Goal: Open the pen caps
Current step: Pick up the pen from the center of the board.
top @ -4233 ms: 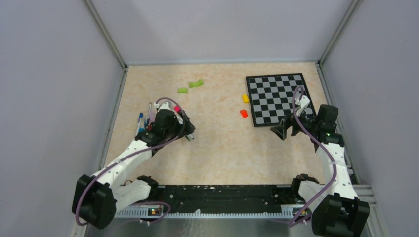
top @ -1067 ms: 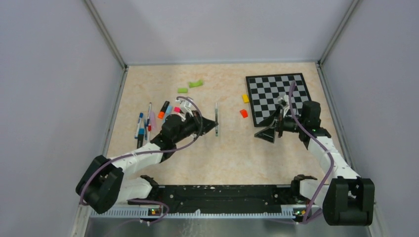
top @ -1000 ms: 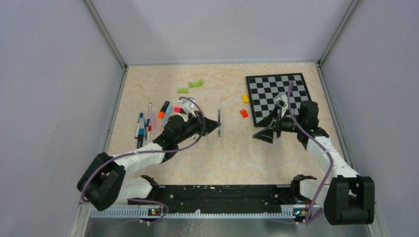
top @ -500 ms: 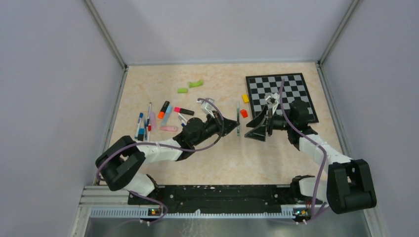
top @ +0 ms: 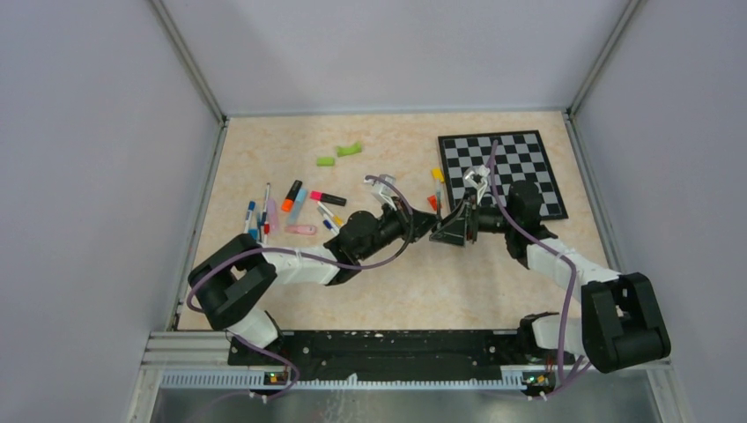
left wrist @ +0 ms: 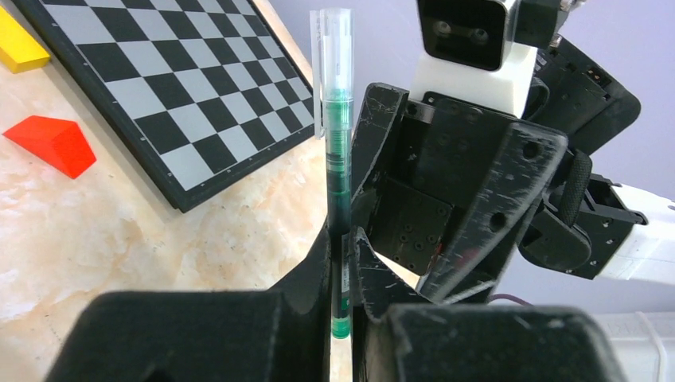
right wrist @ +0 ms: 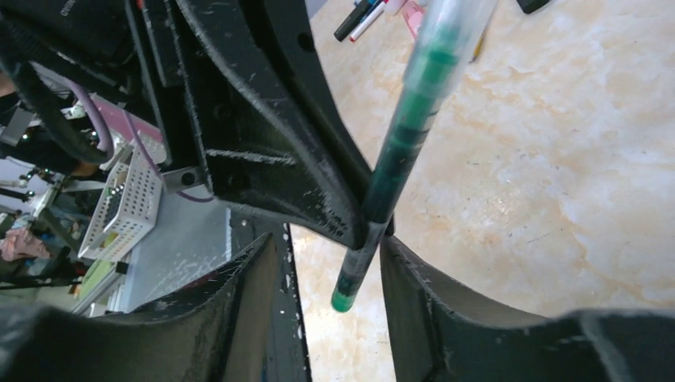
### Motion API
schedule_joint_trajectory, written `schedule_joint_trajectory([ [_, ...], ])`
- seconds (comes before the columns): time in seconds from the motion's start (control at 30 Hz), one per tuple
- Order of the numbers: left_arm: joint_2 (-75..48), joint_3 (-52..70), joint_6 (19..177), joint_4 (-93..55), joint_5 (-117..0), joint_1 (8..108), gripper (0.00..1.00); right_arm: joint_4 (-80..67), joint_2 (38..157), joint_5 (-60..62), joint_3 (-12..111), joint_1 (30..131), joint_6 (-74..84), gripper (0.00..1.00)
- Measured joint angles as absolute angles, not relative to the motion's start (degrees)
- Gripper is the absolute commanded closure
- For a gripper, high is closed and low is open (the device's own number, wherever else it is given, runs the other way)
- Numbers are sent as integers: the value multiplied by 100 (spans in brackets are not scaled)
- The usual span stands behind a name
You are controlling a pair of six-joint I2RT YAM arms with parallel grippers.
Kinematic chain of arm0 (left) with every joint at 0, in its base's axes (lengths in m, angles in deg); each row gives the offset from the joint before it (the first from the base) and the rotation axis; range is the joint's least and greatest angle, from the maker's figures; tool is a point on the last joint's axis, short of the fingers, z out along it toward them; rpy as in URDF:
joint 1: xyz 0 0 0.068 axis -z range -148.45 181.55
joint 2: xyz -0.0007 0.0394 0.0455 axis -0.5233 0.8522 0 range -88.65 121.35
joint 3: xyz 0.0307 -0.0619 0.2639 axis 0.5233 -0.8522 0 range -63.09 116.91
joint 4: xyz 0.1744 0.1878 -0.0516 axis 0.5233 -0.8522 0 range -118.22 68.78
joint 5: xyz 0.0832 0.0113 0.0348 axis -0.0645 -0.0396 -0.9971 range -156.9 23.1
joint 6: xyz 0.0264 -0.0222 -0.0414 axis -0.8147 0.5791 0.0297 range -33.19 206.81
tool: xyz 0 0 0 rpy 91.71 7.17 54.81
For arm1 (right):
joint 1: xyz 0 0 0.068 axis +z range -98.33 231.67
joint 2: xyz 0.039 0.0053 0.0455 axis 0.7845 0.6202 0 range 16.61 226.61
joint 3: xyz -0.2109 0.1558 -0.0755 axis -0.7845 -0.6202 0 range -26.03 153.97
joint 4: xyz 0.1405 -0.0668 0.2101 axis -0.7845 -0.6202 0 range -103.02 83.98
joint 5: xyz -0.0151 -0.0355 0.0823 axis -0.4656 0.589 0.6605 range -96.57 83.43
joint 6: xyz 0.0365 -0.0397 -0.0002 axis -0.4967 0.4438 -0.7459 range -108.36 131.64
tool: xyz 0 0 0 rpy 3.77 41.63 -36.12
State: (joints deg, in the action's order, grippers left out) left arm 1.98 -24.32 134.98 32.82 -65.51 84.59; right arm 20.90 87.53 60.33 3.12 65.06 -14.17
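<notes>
The pen's lower body (left wrist: pixel 340 267) is in my left gripper, below the clear cap (left wrist: pixel 337 60). My right gripper should take that body of the pen first, and then my left gripper should take the cap.
My left gripper (left wrist: pixel 342 243) is shut on the lower barrel of a thin green pen (left wrist: pixel 337 151), which stands upright with its clear pen cap (left wrist: pixel 334 40) at the top. In the top view the left gripper (top: pixel 419 227) and right gripper (top: pixel 446 231) meet at mid-table. The right gripper (right wrist: pixel 330 270) is open, its fingers on either side of the pen's green-tipped lower end (right wrist: pixel 354 274). A gap shows on the left side. More pens (top: pixel 291 196) lie in a loose group at the left, some with coloured caps.
A chessboard (top: pixel 502 167) lies at the back right, with a yellow block (top: pixel 437 174) and a red block (top: pixel 432 202) beside its left edge. Two green curved pieces (top: pixel 351 149) lie at the back centre. Grey walls enclose the table.
The left arm carried the green pen rightward from the pen group to mid-table. The right arm swung left to meet it, and its jaws narrowed around the pen.
</notes>
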Motion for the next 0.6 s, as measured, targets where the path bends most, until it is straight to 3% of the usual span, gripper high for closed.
schedule_joint_trajectory([
  [0.17,261,-2317,13500,3290,-6610,8583,100,2040,8751,5849,312,6508,-1384,87],
  [0.23,277,-2268,13489,3299,-6682,8631,100,1985,8751,5740,312,6499,-1382,95],
  [0.3,277,-2268,13467,3308,-6743,8651,93,1917,8748,5681,312,6475,-1366,100],
  [0.4,277,-2268,13441,3280,-6783,8682,71,1755,8709,5698,323,6456,-1259,100],
  [0.6,21,-2268,13154,3052,-6979,8701,4,687,8687,6192,675,6434,-131,100],
])
